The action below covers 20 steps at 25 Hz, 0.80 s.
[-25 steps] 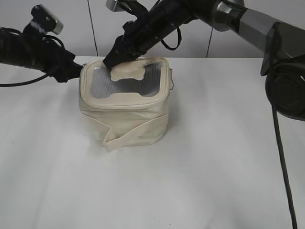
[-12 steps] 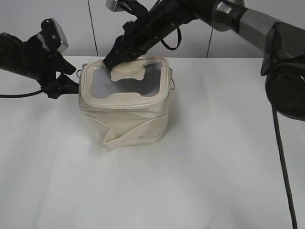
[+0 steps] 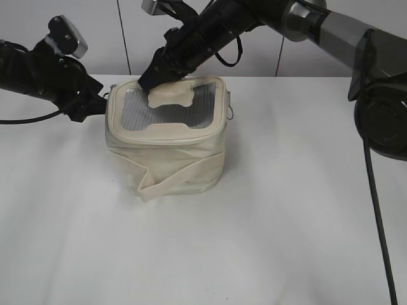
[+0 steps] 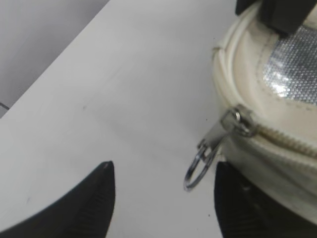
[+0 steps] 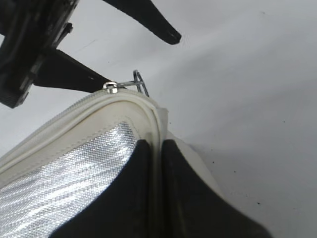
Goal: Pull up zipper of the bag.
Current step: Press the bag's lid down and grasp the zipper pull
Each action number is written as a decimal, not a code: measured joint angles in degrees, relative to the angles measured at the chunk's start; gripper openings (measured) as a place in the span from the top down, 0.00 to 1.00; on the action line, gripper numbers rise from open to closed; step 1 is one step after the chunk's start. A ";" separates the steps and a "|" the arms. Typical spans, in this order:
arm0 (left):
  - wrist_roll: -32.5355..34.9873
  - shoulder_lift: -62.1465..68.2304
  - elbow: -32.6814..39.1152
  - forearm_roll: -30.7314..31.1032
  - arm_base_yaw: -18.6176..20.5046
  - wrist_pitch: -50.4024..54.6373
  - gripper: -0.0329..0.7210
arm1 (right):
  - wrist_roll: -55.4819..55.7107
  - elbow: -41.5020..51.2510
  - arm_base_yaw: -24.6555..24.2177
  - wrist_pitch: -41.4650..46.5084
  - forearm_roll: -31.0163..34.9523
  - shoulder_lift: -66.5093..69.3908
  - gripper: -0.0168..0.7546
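Observation:
I expect the silver pull [image 4: 202, 161] to slide around to mid-front when I pull it, because the zipper bends around the bag's rounded front corner [image 3: 117, 138].
The cream bag [image 3: 166, 149] stands on the table, its grey window top with the H-shaped patch facing up. Its zipper [image 4: 277, 135] runs along the top edge, and a silver pull with a round ring [image 4: 208, 151] hangs at the bag's left corner. My left gripper [image 4: 161, 198] is open, its jaws on either side of the ring without touching it; it sits just left of the bag in the exterior view [image 3: 95, 101]. My right gripper [image 5: 152, 163] is shut on the bag's top rim [image 5: 129, 101] at the back left corner [image 3: 147, 79].
The white table [image 3: 286, 210] spreads out in front of and to the right of the bag. A pale wall rises behind it. A second ring pull hangs at the bag's right back corner [image 3: 231, 112]. The strap band [image 3: 181, 178] wraps the bag's front.
My left gripper moved a little toward the front, then came in again to the bag's left corner. The right gripper and the bag have not moved.

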 joint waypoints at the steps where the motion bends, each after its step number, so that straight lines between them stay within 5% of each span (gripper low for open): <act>1: 0.00 0.00 0.00 -0.11 -0.06 0.13 0.33 | 0.00 0.00 0.00 0.00 0.00 0.00 0.91; 9: 0.00 0.00 0.00 -0.44 -3.51 -4.09 0.56 | 0.00 0.00 0.00 0.10 -0.18 0.00 0.92; 15: 0.00 0.00 0.00 3.38 -5.30 -5.58 0.93 | 0.06 0.00 0.00 0.04 -0.18 0.00 0.92; 20: -4.72 -0.28 0.00 7.23 -5.30 -5.01 0.96 | 0.06 0.00 0.00 0.04 -0.18 0.00 0.92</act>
